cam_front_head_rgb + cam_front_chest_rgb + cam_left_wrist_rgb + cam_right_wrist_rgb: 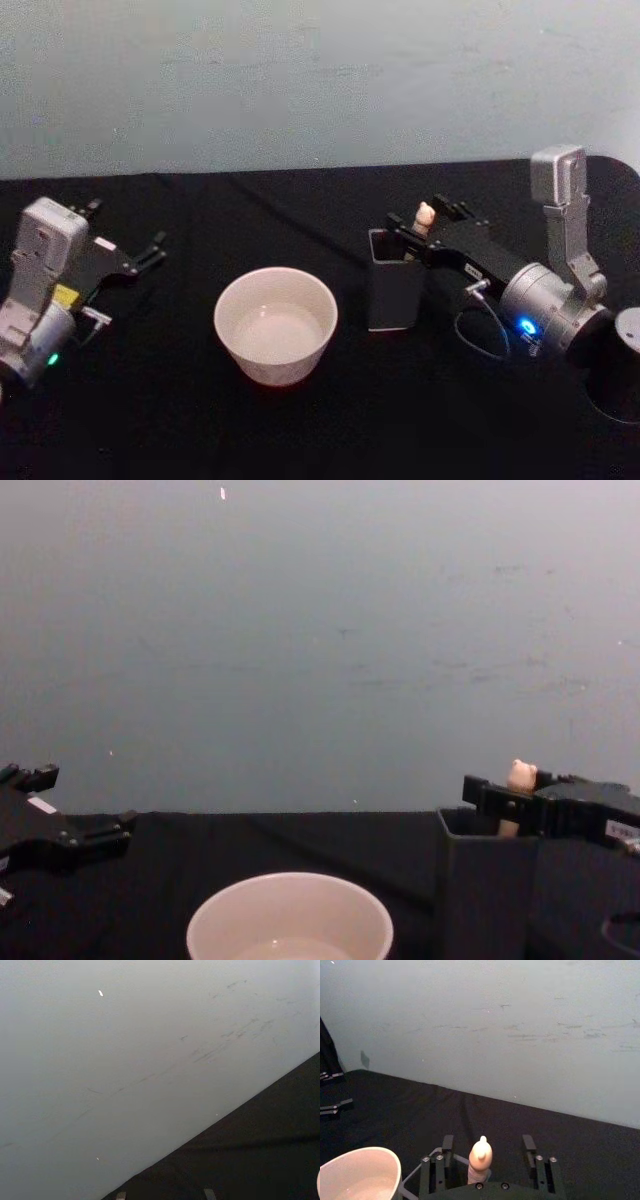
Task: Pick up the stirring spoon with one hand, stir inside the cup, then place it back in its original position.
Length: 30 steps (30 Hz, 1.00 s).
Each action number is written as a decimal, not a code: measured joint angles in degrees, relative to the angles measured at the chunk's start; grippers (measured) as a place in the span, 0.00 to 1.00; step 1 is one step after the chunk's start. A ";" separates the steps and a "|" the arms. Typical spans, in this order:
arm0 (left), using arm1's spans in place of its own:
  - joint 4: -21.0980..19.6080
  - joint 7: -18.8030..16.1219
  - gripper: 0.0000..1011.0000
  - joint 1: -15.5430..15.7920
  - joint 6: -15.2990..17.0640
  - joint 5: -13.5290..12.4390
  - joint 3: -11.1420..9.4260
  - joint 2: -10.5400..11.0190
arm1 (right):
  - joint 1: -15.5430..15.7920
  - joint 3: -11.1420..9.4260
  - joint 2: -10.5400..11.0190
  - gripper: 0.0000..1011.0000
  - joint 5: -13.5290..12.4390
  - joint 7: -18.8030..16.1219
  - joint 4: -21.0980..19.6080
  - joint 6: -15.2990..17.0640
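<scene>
The dark holder's opening (473, 824) is wide open next to the beige handle, so the stirring spoon (520, 777) will slip out and the holder will stay standing when the robot lifts the spoon.
The stirring spoon (425, 216) stands upright in the dark square holder (392, 290), with just its beige bear-head handle (480, 1157) showing above the rim. My right gripper (428, 214) is at the holder's top, open, one finger on each side of the handle (519, 776) with a gap to it. The pale cream bowl (275, 325) sits on the black table to the left of the holder (485, 890). Far to the left, my left gripper (125, 228) rests open, holding nothing.
A black cloth covers the table (180, 420), which ends at a pale wall (300, 80) behind. A cable loop (485, 335) hangs by the right wrist. There is free room between the bowl (290, 920) and the left gripper (85, 798).
</scene>
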<state>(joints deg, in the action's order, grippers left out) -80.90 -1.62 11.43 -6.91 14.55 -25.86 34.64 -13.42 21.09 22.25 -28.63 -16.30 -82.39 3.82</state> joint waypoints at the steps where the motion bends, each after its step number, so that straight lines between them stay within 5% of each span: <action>1: 0.00 0.00 0.99 0.00 0.00 0.00 0.00 0.00 | 0.00 0.00 0.00 0.86 0.00 0.00 0.00 0.00; 20: 0.00 0.00 0.99 0.00 0.00 0.00 0.00 0.00 | 0.00 0.04 0.06 0.25 -0.09 0.06 -0.07 0.00; 30: 0.00 0.00 0.99 0.00 0.00 0.00 0.00 0.00 | 0.49 -0.54 -0.20 0.21 -0.03 -0.88 -0.76 -0.01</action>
<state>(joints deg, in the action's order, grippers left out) -80.90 -1.62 11.43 -6.91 14.55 -25.86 34.64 -12.93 20.56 22.06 -28.66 -17.17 -83.14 3.81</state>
